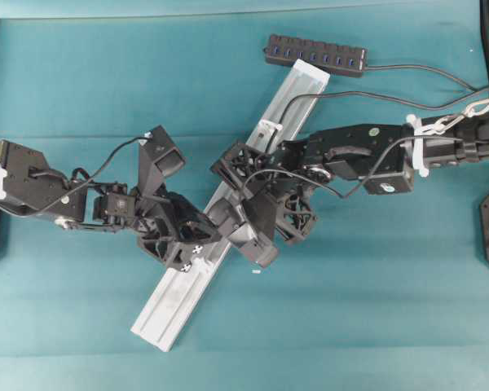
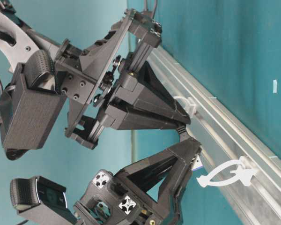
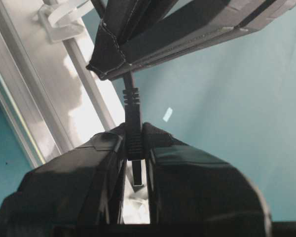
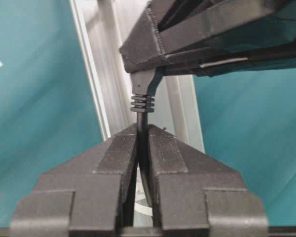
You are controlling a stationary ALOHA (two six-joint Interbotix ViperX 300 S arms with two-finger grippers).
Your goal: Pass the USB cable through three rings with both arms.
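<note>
I should move my left gripper back while my right gripper feeds the plug through, since my left fingers cover the plug that must enter the white ring.
The USB cable is held by both grippers over the silver rail. My left gripper is shut on the ribbed plug, and the metal tip shows between its fingers. My right gripper is shut on the thin cord just behind the ribbed collar. The two grippers meet tip to tip above the middle of the rail. White rings stand on the rail: one near its far end, two in the table-level view, and one in the left wrist view. A black cord leads from the far ring off to the right.
A black USB hub with blue ports lies beyond the rail's far end. The rail runs diagonally across the teal mat. Both arms crowd its middle stretch. A small white scrap lies on the mat beside the rail.
</note>
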